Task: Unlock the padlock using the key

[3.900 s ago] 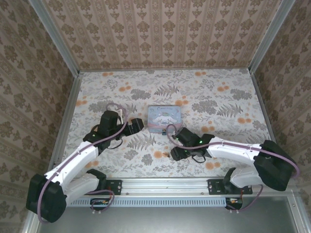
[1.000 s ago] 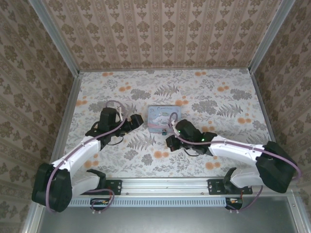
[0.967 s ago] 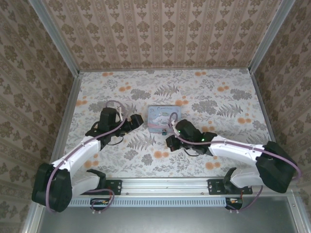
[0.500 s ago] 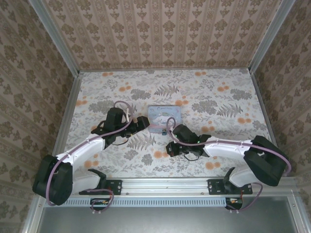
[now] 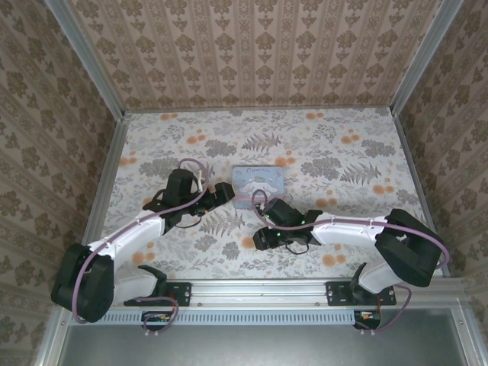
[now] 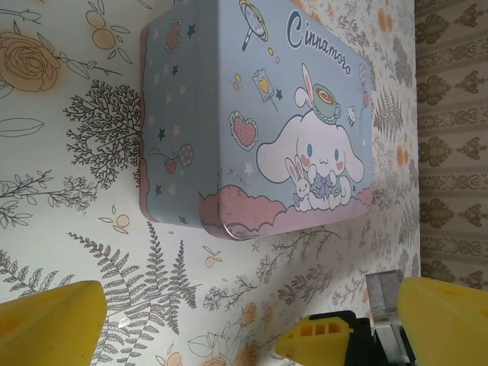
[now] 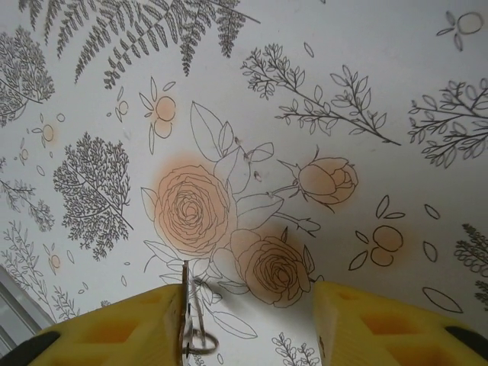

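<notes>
My right gripper has the key standing on edge against one finger, so next I rise clear and come down with the key's ring halfway between my fingers.
The pastel blue-pink tin lies mid-table, and in the left wrist view the tin lies above my fingers. My left gripper sits just left of it, open, with bare tablecloth between its yellow fingers. My right gripper points down at the cloth in front of the tin. It is open, fingers wide apart. The thin metal key with a small ring stands against the inner face of its left finger. The padlock is hidden, perhaps under the right wrist.
Part of the right arm, a yellow and black block, shows at the bottom of the left wrist view. Papered walls and metal rails bound the floral tablecloth. Both arms crowd the strip in front of the tin.
The left gripper moved right to the tin's left edge. The right gripper slid left and nearer, and its wrist now covers the spot in front of the tin where a small object showed.
</notes>
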Available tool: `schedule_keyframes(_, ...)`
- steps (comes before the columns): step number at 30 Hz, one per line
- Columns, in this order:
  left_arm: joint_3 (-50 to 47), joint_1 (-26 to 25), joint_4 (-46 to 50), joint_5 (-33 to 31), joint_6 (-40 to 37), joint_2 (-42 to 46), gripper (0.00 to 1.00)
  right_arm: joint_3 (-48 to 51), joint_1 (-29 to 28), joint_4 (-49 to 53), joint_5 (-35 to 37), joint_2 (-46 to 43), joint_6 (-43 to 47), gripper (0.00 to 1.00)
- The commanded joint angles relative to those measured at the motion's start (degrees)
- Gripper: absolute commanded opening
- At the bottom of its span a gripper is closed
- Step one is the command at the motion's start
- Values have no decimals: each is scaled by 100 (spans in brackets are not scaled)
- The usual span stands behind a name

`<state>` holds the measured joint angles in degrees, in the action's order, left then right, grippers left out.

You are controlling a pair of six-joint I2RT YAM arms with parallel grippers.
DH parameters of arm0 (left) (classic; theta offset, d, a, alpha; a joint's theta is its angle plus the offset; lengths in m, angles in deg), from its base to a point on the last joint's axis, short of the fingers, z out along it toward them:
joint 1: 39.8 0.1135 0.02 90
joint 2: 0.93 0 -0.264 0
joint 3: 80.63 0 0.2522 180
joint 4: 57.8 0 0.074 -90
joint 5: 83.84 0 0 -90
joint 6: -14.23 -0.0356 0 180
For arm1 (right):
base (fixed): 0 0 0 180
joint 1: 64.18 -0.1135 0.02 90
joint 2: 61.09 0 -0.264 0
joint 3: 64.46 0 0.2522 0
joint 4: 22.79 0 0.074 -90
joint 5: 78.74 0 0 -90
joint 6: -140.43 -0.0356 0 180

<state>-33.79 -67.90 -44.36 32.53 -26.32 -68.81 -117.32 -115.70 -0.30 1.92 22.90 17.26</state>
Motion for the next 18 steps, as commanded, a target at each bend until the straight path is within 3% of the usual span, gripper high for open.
schedule_keyframes(1,-31,-29,-100,-38,-17,-46,100,-151,-51,369,287,-163,20,48)
schedule_keyframes(13,-12,-82,-107,-75,-17,-112,100,-91,-197,472,637,-167,-171,42)
schedule_keyframes(18,-21,-99,-123,-71,-15,-121,100,-39,-166,476,670,-180,-287,48)
